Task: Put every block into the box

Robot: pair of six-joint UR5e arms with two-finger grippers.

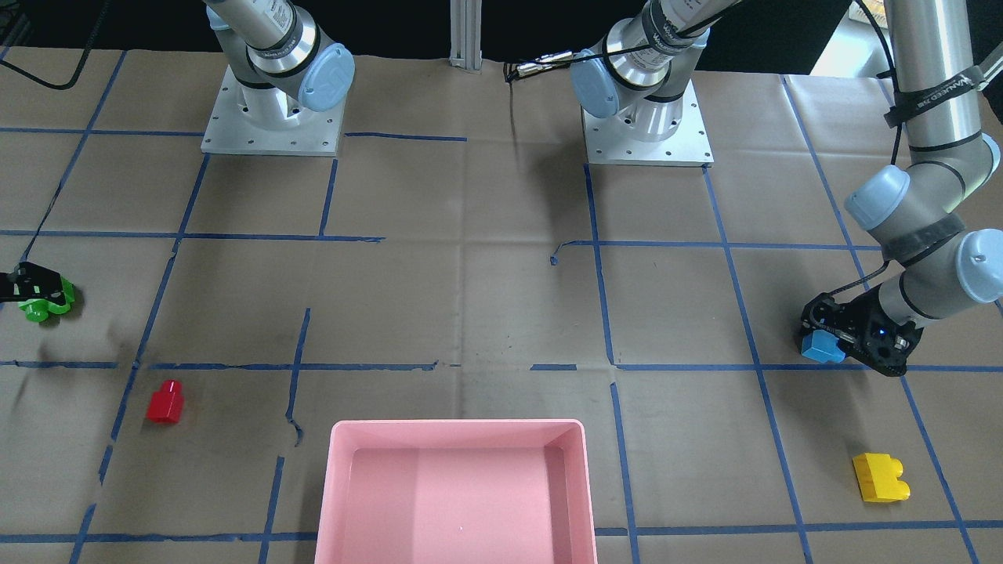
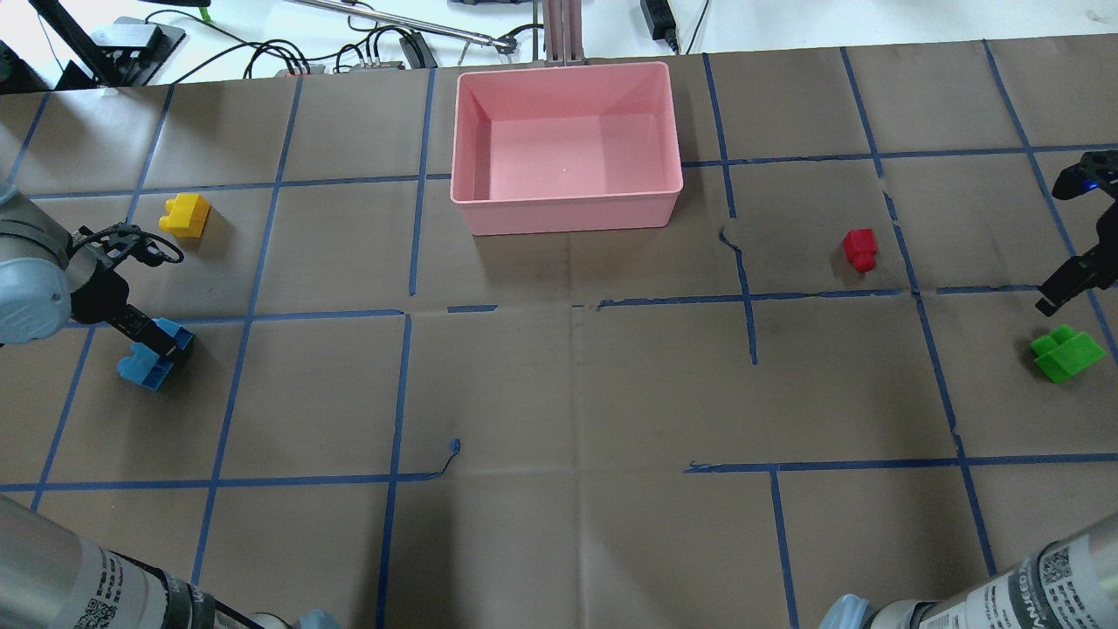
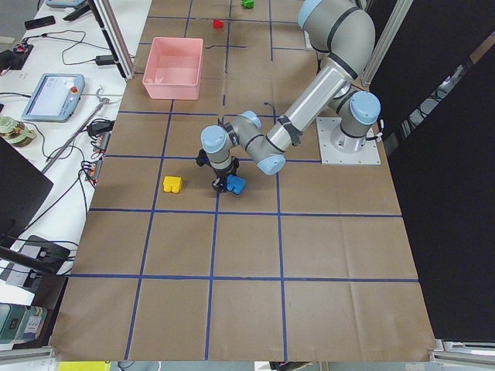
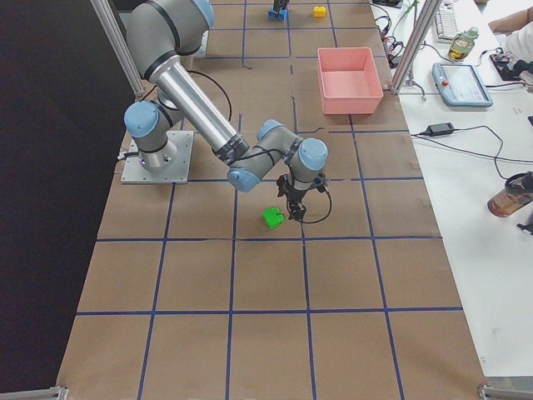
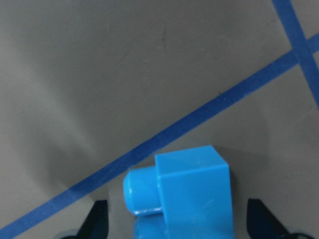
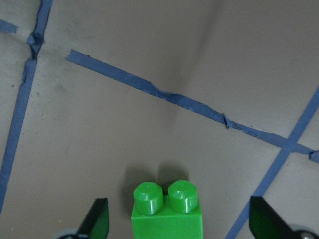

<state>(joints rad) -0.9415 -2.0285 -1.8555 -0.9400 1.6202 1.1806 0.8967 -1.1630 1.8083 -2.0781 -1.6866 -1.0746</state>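
I should expect the green block to have a hollow bottom side when I put it in the box, because round studs stick out of it like on a toy brick.
My left gripper is open, low over the table, with the blue block between its fingers; gaps show on both sides. In the overhead view it is at the far left, on the blue block. My right gripper is open with the green block between its spread fingers, at the far right of the overhead view, by the green block. The red block and the yellow block lie loose on the table. The pink box is empty.
The table is covered in brown paper with a grid of blue tape. The arm bases stand at the robot's side. Cables and equipment lie beyond the far edge behind the box.
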